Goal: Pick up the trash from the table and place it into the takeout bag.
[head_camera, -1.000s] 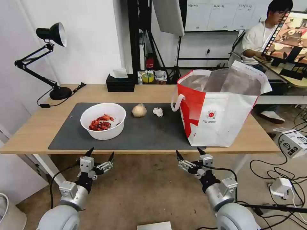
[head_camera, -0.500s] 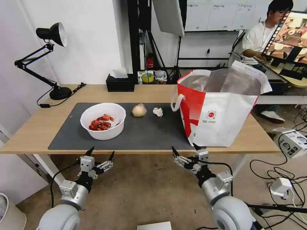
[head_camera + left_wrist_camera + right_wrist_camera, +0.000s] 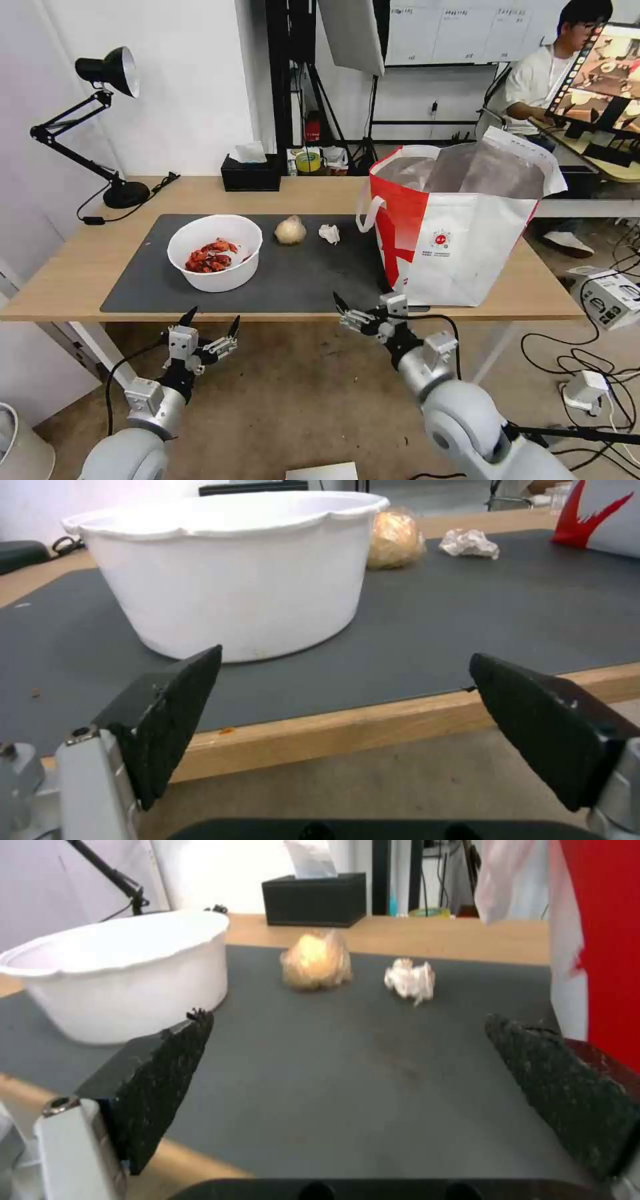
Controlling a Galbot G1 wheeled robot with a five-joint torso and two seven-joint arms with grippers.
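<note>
Ragged, loose folds are poking out. The small crumpled tissue (image 3: 329, 233) will get squeezed thin between my fingers and puff out past them when I lift it.
On the dark mat (image 3: 307, 280) of the table (image 3: 80, 267) stands a white bowl (image 3: 215, 267) holding red crayfish shells (image 3: 212, 255). To its right lie a beige wrapped ball (image 3: 290, 231) and a small crumpled tissue (image 3: 329, 233). The white-and-red takeout bag (image 3: 460, 227) stands open at the mat's right end. My left gripper (image 3: 212, 319) hangs open below the table's front edge, facing the bowl (image 3: 233, 575). My right gripper (image 3: 365, 303) is open at the front edge, left of the bag. It faces the ball (image 3: 315, 960) and tissue (image 3: 410, 980).
A black desk lamp (image 3: 110, 73) stands at the table's back left. A black tissue box (image 3: 251, 175) sits at the back centre. Cables and a white box (image 3: 610, 297) lie on the floor to the right.
My right gripper has moved left and up to the table's front edge, still open. The left gripper and the things on the table have not moved.
</note>
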